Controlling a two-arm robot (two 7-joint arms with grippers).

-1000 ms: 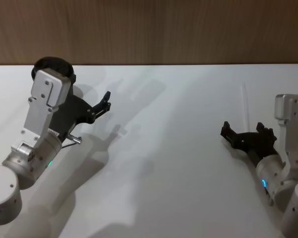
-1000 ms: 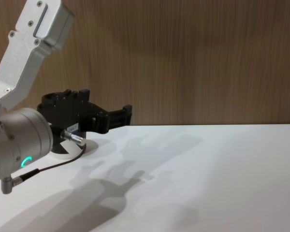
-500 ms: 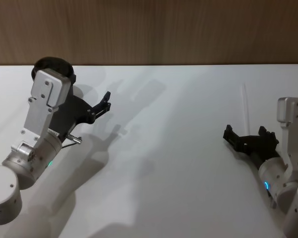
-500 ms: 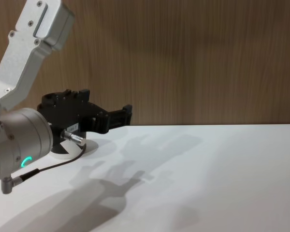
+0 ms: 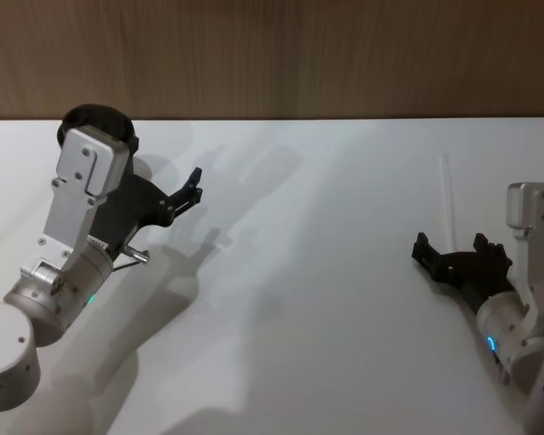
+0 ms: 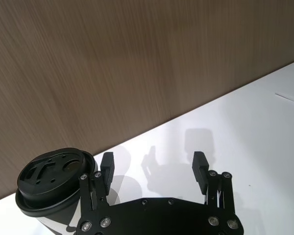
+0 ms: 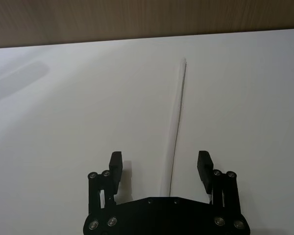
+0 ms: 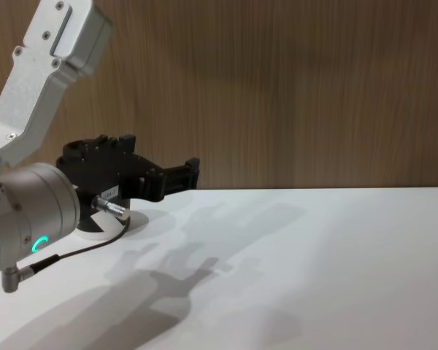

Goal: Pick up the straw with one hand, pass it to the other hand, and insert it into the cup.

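Note:
The white straw (image 5: 449,208) is straight all the way to its far end (image 5: 444,158), so it will stick out stiffly when the robot lifts it by its near end.
The straw (image 5: 447,186) lies flat on the white table at the far right; in the right wrist view the straw (image 7: 179,103) runs lengthwise into the gap between the fingers. My right gripper (image 5: 451,246) hovers open at the straw's near end, and the same right gripper (image 7: 159,164) straddles it without touching. The cup (image 5: 98,120) stands at the back left, mostly hidden behind my left arm; its black lid shows on the cup (image 6: 54,171). My left gripper (image 5: 196,184) is open and empty just right of the cup, seen also as the left gripper (image 8: 190,171) above the table.
A wooden wall (image 5: 272,54) runs along the table's far edge. The white tabletop (image 5: 308,299) stretches bare between the two arms. A thin black cable (image 8: 80,251) hangs from the left wrist.
My right gripper has drawn back a little toward the right and the near edge, and has slipped out of the chest view. The left arm, cup and straw have not moved.

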